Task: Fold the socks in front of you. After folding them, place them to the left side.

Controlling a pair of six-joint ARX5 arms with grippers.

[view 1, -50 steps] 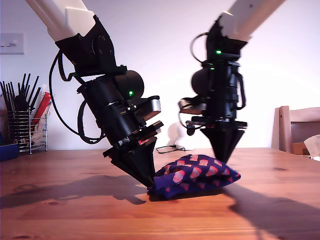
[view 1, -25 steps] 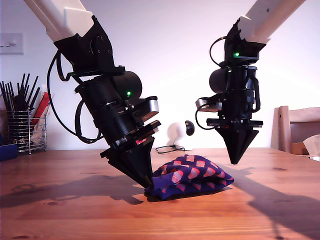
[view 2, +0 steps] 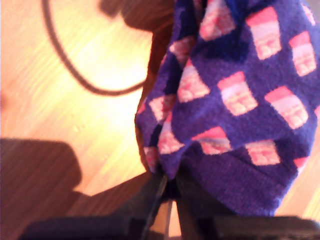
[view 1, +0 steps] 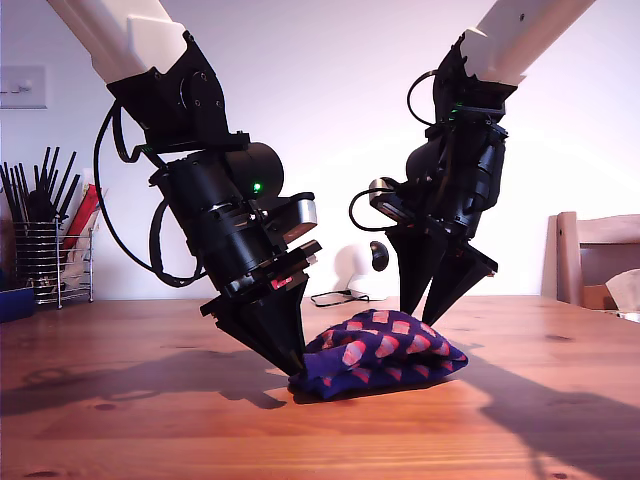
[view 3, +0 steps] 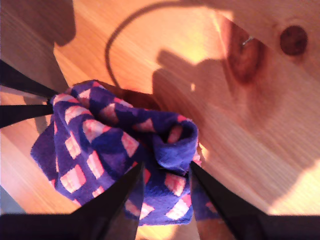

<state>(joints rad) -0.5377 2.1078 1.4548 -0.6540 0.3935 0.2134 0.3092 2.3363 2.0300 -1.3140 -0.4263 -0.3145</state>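
The socks (view 1: 376, 338) should stay folded and come along together when the robot moves them aside, because the layers (view 1: 405, 362) lie doubled over in a compact bundle.
The socks (view 1: 382, 352) lie as a rumpled navy-purple bundle with pink squares on the wooden table (view 1: 150, 420), mid-frame in the exterior view. My first gripper (view 1: 293, 368) leans in from the exterior view's left and is shut on the bundle's edge. The first wrist view shows its tips (view 2: 169, 192) pinching the socks (view 2: 240, 100). My second gripper (view 1: 418, 316) hangs tilted just above the bundle's top with its fingers spread. In the second wrist view it (view 3: 166, 170) stands open over a rolled fold of the socks (view 3: 115, 145), its fingertips close above the fabric.
A wire rack of dark utensils (view 1: 50, 240) and a blue item (view 1: 15, 302) stand at the exterior view's far left. A wooden chair (view 1: 595, 255) is at its right edge. A black cable (view 1: 335, 297) lies behind the socks.
The second gripper, shut at the bundle's end a second ago, rose, then swung back leftward in the exterior view, tilted and opened over the socks. The first gripper kept its hold.
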